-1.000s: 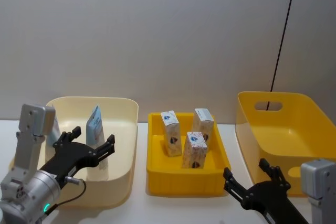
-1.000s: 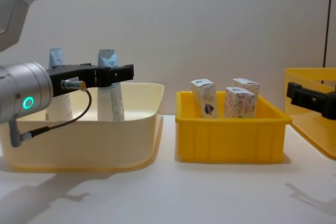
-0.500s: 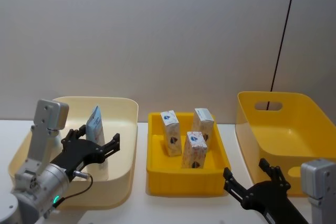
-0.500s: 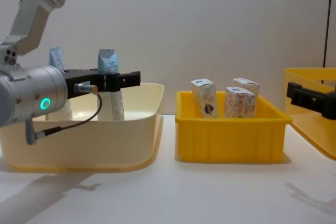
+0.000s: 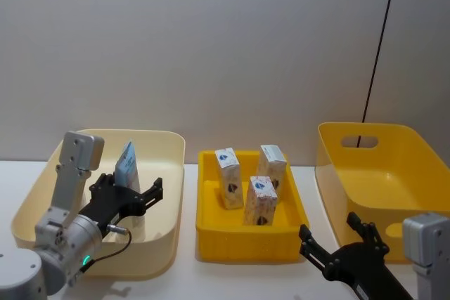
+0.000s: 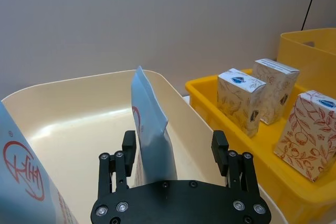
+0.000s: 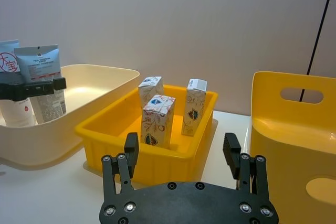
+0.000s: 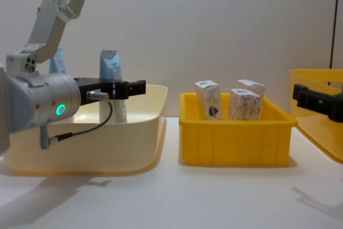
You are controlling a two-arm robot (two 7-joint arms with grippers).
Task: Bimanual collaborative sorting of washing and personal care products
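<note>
The pale blue-and-white tube (image 5: 127,169) will stay stiff when I lift it, because it is standing upright and its flat top edge (image 5: 129,148) is straight.
Two pale blue-and-white tubes stand upright in the cream bin (image 5: 172,147). One tube (image 5: 127,164) (image 6: 150,132) (image 8: 111,66) stands between the spread fingers of my left gripper (image 5: 126,190) (image 6: 174,144) (image 8: 127,87), which is open; the tube is close to one finger and clear of the other. The second tube (image 6: 23,179) (image 8: 58,60) stands behind my left arm. Three white cartons with orange-red pattern (image 5: 229,168) (image 5: 272,163) (image 5: 260,201) stand in the small yellow bin (image 5: 246,237). My right gripper (image 5: 343,238) (image 7: 181,153) (image 8: 316,98) hovers open at the front right, holding nothing.
A large yellow bin with a handle slot (image 5: 330,173) (image 7: 262,124) stands at the far right, beside my right gripper. White tabletop (image 8: 214,197) lies in front of the bins. A grey wall closes the back.
My left arm has reached farther into the cream bin, and its open fingers now straddle the nearer tube more deeply. The right arm and the cartons have not moved.
</note>
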